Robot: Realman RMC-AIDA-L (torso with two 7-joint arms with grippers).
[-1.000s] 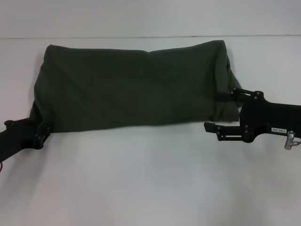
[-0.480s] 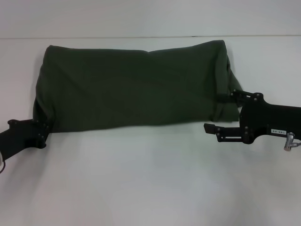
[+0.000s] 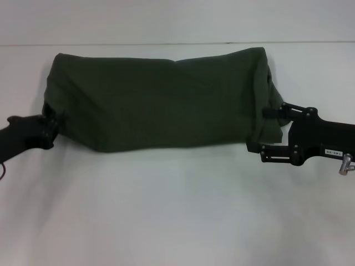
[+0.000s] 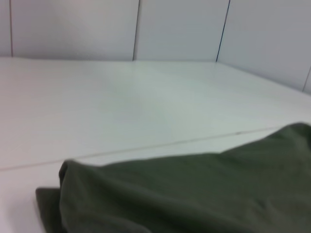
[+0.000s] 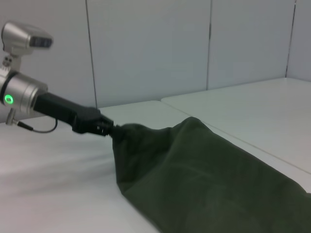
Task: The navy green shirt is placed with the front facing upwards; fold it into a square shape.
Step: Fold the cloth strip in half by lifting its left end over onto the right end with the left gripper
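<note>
My left gripper is holding the navy green shirt (image 3: 161,102), and the cloth bunches up at my left gripper's pinch (image 3: 52,119). The shirt will droop into slanting folds when I lift that end of it.
The navy green shirt (image 3: 161,100) lies plain side up as a long band across the far half of the white table (image 3: 177,210); no lettering shows. My left gripper (image 3: 51,119) is at its left end, shut on the near-left corner. The right wrist view shows that same left gripper (image 5: 106,127) pinching the shirt (image 5: 204,179), whose cloth bunches at the pinch. My right gripper (image 3: 258,129) stands open at the right end, one finger on each side of the near-right corner. In the left wrist view a broad stretch of the shirt (image 4: 194,194) shows, with the table and wall panels beyond.
A seam in the table (image 3: 177,43) runs just behind the shirt. Pale wall panels (image 5: 150,48) stand beyond the table. Bare white tabletop stretches from the shirt to the near edge.
My left gripper has moved away from me and slightly inward, drawing the near-left corner of the shirt with it. The right gripper has shifted only slightly.
</note>
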